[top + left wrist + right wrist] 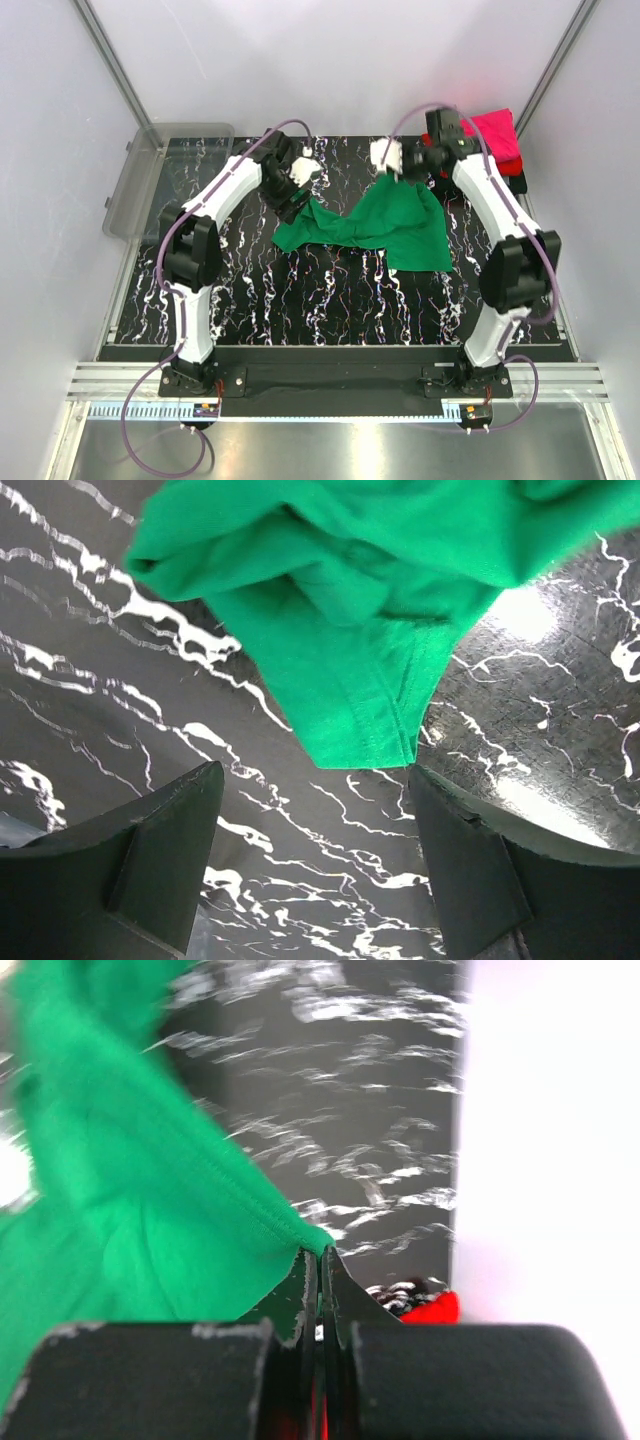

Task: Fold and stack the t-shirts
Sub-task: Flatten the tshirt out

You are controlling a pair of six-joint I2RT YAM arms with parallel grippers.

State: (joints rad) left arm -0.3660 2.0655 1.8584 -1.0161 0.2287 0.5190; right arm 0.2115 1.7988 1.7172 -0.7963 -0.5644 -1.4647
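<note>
The green shirt is bunched up in a narrow band (pixel 338 230) near my left gripper, so next my right gripper pulls the shirt's corner toward the far table edge (pixel 411 139) first.
A bright green t-shirt (pixel 385 225) lies rumpled across the middle of the black marbled table (pixel 300 300). My right gripper (pixel 408 172) is shut on the green shirt's edge (pixel 290 1225) at its far right corner and holds it off the table. My left gripper (pixel 292 205) hovers open at the shirt's left end, where a hemmed corner (pixel 365 730) hangs just beyond the black fingers (pixel 160 845) without touching them. A magenta-pink shirt (pixel 495 135) sits on a red one (pixel 512 165) at the far right corner; a red patch (pixel 435 1308) shows past my right jaws.
A clear grey plastic bin (pixel 165 170) stands on the table's far left corner. White walls close in on both sides and behind. The arms' bases sit on the metal rail (pixel 330 385) at the near edge.
</note>
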